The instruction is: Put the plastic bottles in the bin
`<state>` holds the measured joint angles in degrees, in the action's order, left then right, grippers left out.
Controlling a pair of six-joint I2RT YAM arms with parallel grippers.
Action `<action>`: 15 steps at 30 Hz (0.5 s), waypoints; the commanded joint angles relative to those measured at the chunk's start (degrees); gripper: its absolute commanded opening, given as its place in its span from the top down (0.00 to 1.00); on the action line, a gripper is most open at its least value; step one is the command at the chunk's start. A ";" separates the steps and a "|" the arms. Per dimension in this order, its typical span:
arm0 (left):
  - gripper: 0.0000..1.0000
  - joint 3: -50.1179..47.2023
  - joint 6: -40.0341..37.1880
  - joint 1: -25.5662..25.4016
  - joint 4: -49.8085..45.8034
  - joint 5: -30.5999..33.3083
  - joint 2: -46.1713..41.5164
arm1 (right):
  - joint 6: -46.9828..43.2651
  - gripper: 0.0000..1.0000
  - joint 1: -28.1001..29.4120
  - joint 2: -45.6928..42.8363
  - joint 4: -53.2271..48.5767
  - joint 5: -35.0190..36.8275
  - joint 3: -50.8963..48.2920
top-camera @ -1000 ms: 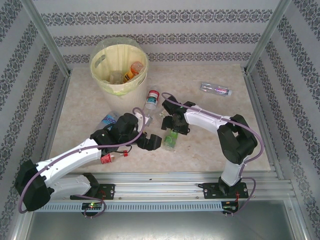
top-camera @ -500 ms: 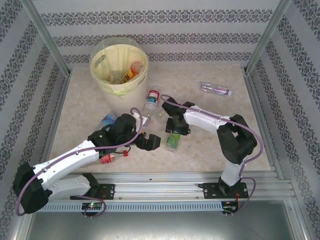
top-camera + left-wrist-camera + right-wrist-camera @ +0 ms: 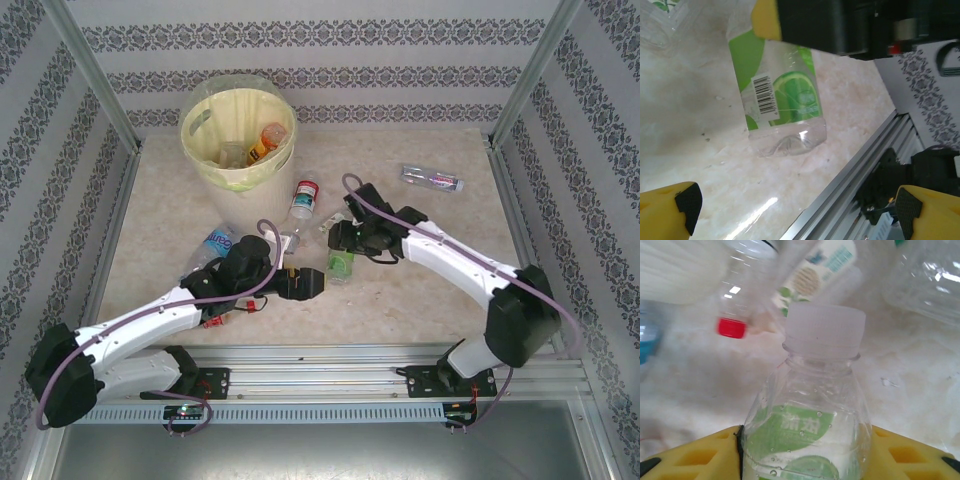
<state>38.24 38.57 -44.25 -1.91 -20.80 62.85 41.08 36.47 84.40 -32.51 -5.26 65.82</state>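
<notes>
The robot's right gripper has hold of the green-label bottle, but the cream bin (image 3: pixel 238 130) is on the left gripper's side, so the left gripper should take the bottle's lower body (image 3: pixel 340 267).
A clear plastic bottle with a green lime label (image 3: pixel 341 266) and a white cap (image 3: pixel 824 328) sits between the yellow fingers (image 3: pixel 695 455) of my right gripper (image 3: pixel 346 243), which is shut on its body. In the left wrist view the same green-label bottle (image 3: pixel 782 97) shows base-first just over the table. My left gripper (image 3: pixel 306 285) stands wide open beside it, nothing between its fingertips (image 3: pixel 682 205). The cream bin (image 3: pixel 205 155) at the back left holds an orange bottle (image 3: pixel 265 143) and a clear one (image 3: pixel 232 153).
More bottles lie loose on the table: a red-capped one (image 3: pixel 303 197), a blue-labelled one (image 3: pixel 213 242), a red one (image 3: pixel 213 320) under the left arm, and a clear one (image 3: pixel 431 179) at the back right. A metal rail (image 3: pixel 330 352) runs along the near edge.
My right gripper has closed on the green-label bottle and the right arm has lifted, its elbow swinging to the right. The left arm has shifted slightly, still open.
</notes>
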 commanded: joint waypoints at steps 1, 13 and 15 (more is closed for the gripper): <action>0.00 -0.12 4.67 -0.66 8.21 -1.15 1.64 | -2.38 0.46 -0.36 -3.60 2.45 -4.41 -1.59; 0.01 1.93 11.27 -0.57 15.23 -2.11 8.66 | -0.74 0.46 0.23 -11.09 6.58 -9.67 -3.65; 0.05 1.87 12.48 -0.57 17.08 -2.53 9.37 | -0.83 0.46 0.26 -11.43 6.75 -9.85 -3.73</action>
<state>38.72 48.36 -44.25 9.96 -22.72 71.44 40.27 36.51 74.63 -27.29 -13.02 62.57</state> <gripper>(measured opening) 0.960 0.540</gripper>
